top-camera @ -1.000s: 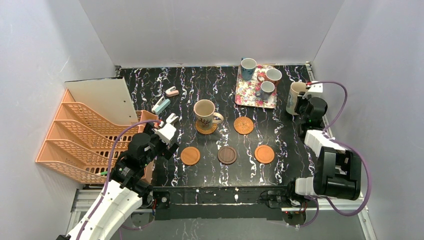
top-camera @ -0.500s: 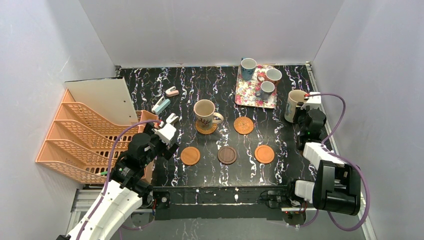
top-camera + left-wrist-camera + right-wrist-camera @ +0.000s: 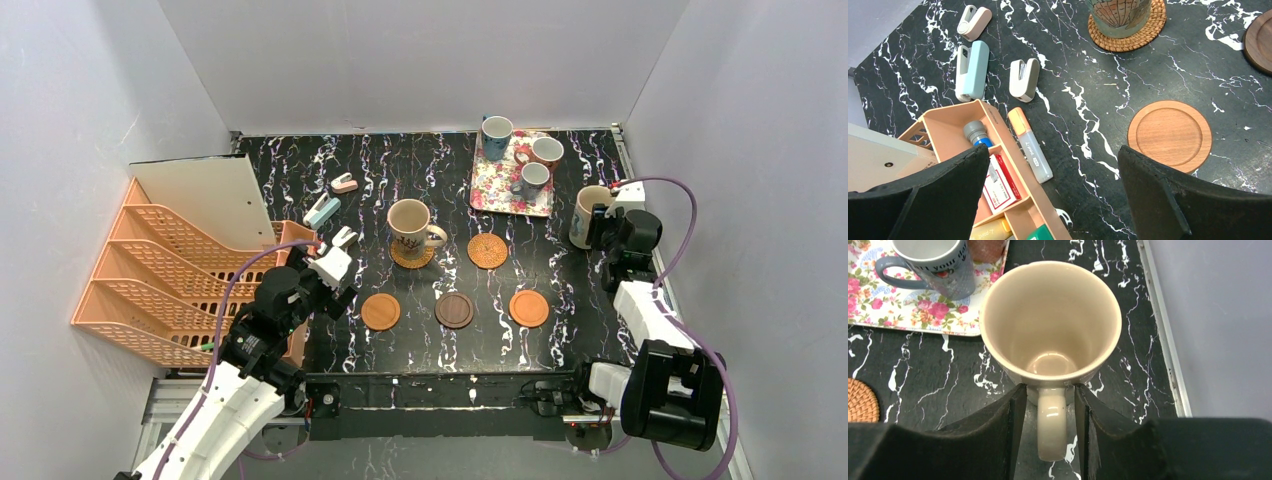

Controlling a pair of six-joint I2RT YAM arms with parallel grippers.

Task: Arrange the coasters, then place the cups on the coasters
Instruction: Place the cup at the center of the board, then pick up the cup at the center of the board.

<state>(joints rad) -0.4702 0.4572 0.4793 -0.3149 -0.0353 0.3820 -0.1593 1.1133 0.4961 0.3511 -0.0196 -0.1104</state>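
Observation:
The large beige cup's handle [image 3: 1051,426] is only a little way into my right gripper's open fingers. Next, I reach in closer to the cup's side [image 3: 1032,394] before I close and lift.
A large beige cup [image 3: 1050,320] stands upright on the black marble table near its right edge. My right gripper [image 3: 1048,395] straddles its handle [image 3: 1051,430], jaws open with a thin gap on each side. The other beige cup [image 3: 408,225] sits on a woven coaster [image 3: 412,256]. A second woven coaster [image 3: 487,250] lies bare, as do two smooth orange coasters [image 3: 380,311] [image 3: 528,308] and a dark one [image 3: 454,310]. Three small cups [image 3: 533,178] stand on the floral tray [image 3: 500,190]. My left gripper [image 3: 1053,155] hangs open and empty beside a smooth coaster [image 3: 1169,135].
An orange file rack [image 3: 160,270] fills the left side. Under my left gripper sits a desk organizer [image 3: 998,175] with pens. Staplers [image 3: 972,70] and a marker [image 3: 1030,145] lie nearby. A metal rail [image 3: 1160,330] marks the table's right edge, close to the beige cup.
The right arm carried the beige cup slightly nearer and down onto the table. Its jaws have parted from the handle. The left arm has not moved.

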